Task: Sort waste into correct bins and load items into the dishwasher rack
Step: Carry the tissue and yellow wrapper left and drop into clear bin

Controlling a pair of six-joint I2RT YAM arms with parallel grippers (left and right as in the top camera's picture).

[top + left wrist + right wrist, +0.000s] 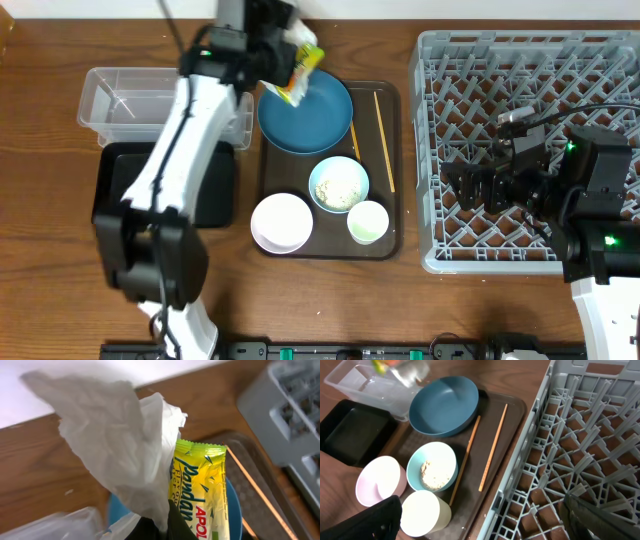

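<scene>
The yellow wrapper [300, 78] and white tissue hang free of the dark blue bowl, so my left gripper should go on moving to the clear tub [128, 103] and let go of both there.
My left gripper [285, 55] is shut on the yellow snack wrapper [300, 72] and the crumpled white tissue [115, 445], holding both in the air over the far left edge of the large dark blue bowl [306, 112]. The wrapper [202, 492] shows in the middle of the left wrist view, beside the larger tissue. The small pale blue bowl [339, 184] holds beige crumbs [434, 474]. The white bowl [281, 222], white cup [368, 221] and two chopsticks [384, 140] lie on the brown tray [390, 100]. My right gripper [475, 186] is open and empty above the grey dishwasher rack [530, 55].
The clear tub [125, 98] stands at the far left, with the black tray [125, 185] just in front of it, partly under my left arm. The rack fills the right side of the table.
</scene>
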